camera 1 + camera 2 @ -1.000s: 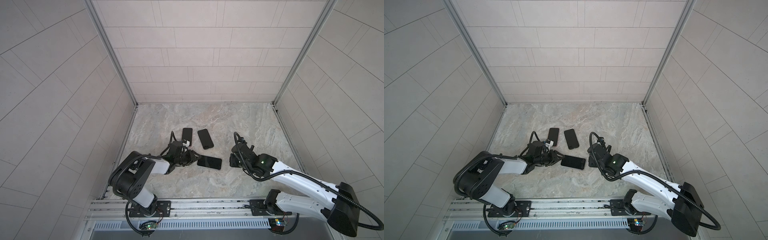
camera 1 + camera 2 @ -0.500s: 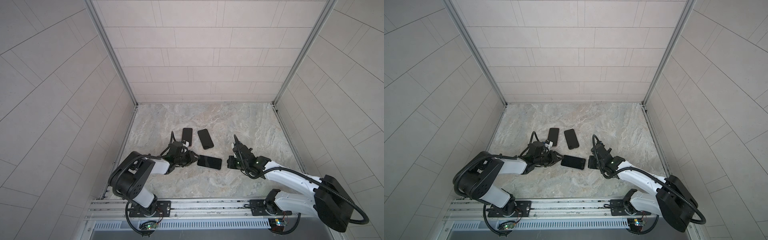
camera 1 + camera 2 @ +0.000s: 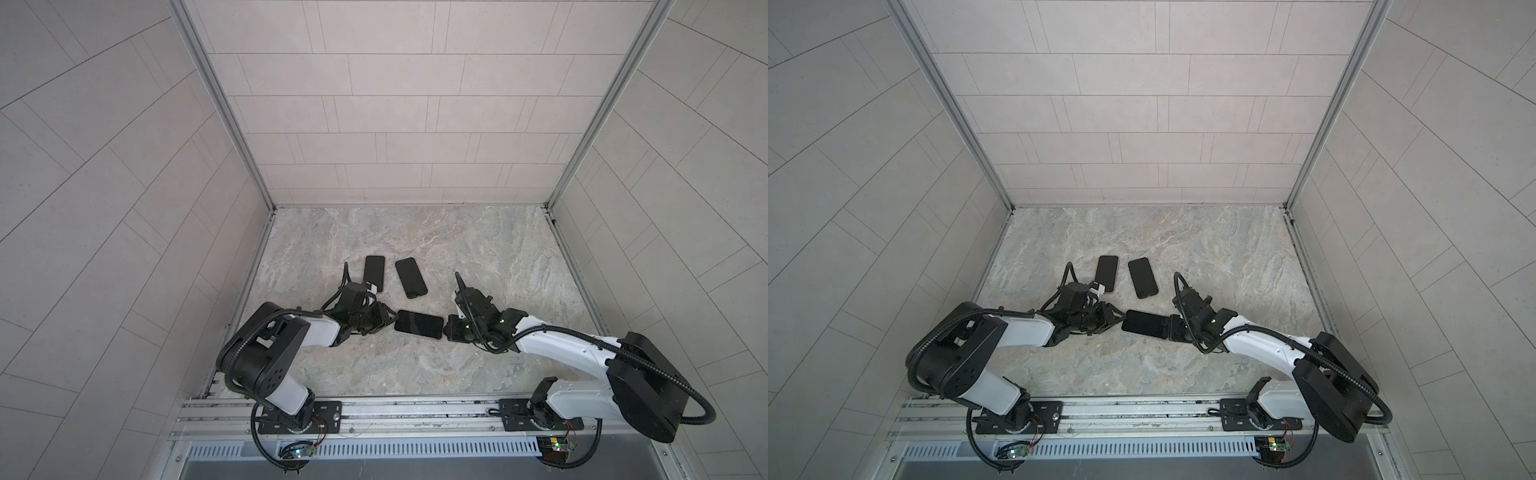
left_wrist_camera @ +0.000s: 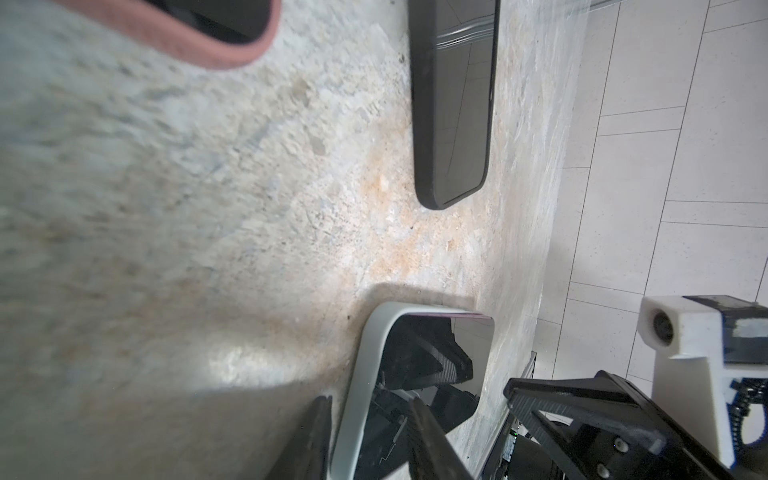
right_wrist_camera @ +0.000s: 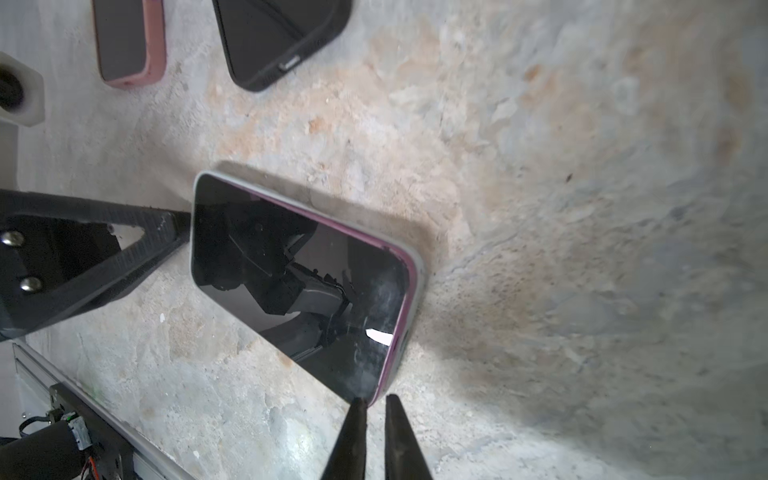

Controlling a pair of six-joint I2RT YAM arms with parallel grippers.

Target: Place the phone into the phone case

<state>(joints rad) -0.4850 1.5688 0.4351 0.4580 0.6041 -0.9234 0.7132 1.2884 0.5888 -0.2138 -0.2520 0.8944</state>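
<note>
The phone's purple edge stands above the case rim, so my right gripper should come over the phone's near corner and press while my left gripper steadies the case.
A dark-screened phone with a purple edge lies screen up in a pale grey phone case on the stone floor. In the right wrist view the purple edge shows above the case rim along one long side and at the end nearest my right gripper. My left gripper is shut on the case's left end, one finger outside the rim and one on the screen. The right gripper is shut and empty, its tips touching the phone's right corner.
A phone in a pink case and another in a black case lie just behind the grippers. Tiled walls enclose the floor on three sides. A metal rail runs along the front.
My right arm has swung left and lowered, bringing its gripper tips against the phone's right end. The left gripper and the phone have stayed where they were.
</note>
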